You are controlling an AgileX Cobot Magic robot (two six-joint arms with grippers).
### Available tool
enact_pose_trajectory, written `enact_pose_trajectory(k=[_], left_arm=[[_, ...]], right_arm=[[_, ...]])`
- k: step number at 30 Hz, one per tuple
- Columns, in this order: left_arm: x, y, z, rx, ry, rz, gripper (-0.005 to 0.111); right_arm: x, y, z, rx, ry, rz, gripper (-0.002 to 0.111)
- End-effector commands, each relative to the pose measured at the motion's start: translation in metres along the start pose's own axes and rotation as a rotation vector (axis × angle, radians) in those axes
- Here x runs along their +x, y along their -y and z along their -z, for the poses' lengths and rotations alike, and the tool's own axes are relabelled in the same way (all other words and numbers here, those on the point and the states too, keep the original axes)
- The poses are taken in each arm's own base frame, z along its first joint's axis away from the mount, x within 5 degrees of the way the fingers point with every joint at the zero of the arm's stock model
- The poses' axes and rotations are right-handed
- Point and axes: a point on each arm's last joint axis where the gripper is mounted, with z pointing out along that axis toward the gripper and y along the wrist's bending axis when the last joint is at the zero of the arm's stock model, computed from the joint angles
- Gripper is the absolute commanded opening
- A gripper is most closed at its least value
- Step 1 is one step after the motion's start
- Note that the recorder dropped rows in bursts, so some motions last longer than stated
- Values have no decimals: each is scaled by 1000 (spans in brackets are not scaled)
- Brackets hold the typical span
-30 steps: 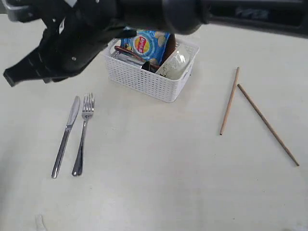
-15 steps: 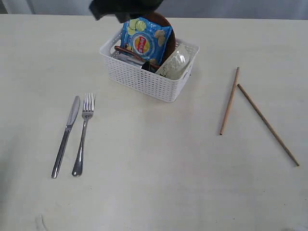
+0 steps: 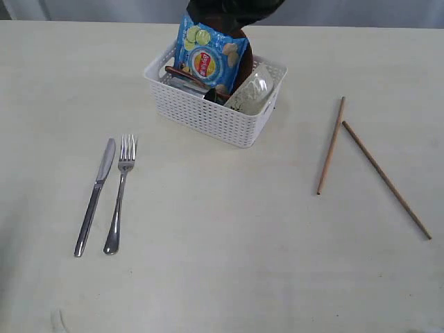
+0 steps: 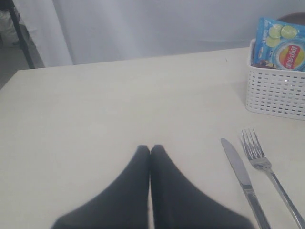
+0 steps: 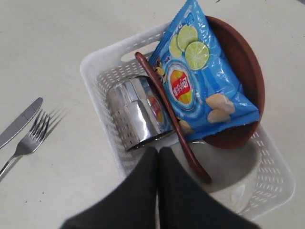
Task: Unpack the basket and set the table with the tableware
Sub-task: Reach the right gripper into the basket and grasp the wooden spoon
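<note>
The wooden spoon lies across the off-white bowl, so the robot's closed right gripper should open, grab the spoon by its handle and lift it out first.
The white basket stands at the back middle of the table. It holds a steel cup, a reddish-brown wooden spoon, a dark brown plate, an off-white bowl and a blue chip bag. My right gripper hovers shut and empty above the basket's near rim. A knife and a fork lie side by side at the left. Two chopsticks lie at the right. My left gripper is shut over bare table, left of the knife.
A dark arm shows at the top edge, just behind the basket. The chip bag stands upright against the plate. Bare tabletop spreads between the cutlery and the chopsticks.
The dark arm that covered the upper left a second ago has pulled back and shifted right. Only its tip now shows above the basket. Nothing on the table has moved.
</note>
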Motion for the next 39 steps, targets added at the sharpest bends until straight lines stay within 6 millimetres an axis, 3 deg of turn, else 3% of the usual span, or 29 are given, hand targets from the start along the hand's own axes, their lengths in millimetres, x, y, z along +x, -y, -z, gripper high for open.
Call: enact_pose_trajectory(k=[1, 5, 13, 16, 20, 23, 25, 26, 30, 36, 39], left_arm=[[1, 0, 0, 5, 0, 2, 0], [1, 0, 0, 5, 0, 2, 0], [1, 0, 0, 5, 0, 2, 0], [1, 0, 0, 5, 0, 2, 0], [1, 0, 0, 5, 0, 2, 0], [1, 0, 0, 5, 0, 2, 0], [1, 0, 0, 5, 0, 2, 0], [1, 0, 0, 5, 0, 2, 0], [1, 0, 0, 5, 0, 2, 0], [1, 0, 0, 5, 0, 2, 0], [1, 0, 0, 5, 0, 2, 0]], right_arm=[[1, 6, -15, 16, 0, 8, 0], [1, 7, -35, 16, 13, 16, 0], [-15, -16, -76, -16, 66, 131, 0], [-27, -23, -99, -32, 53, 164, 10], [-26, -25, -109, -59, -45, 169, 26], [-20, -26, -107, -71, -124, 174, 21], [-20, -21, -105, -28, -130, 202, 6], [-18, -13, -106, 31, -152, 190, 0], [4, 12, -110, 119, -295, 92, 0], [44, 18, -123, 123, -505, 87, 0], [54, 36, -113, 240, -567, 62, 0]])
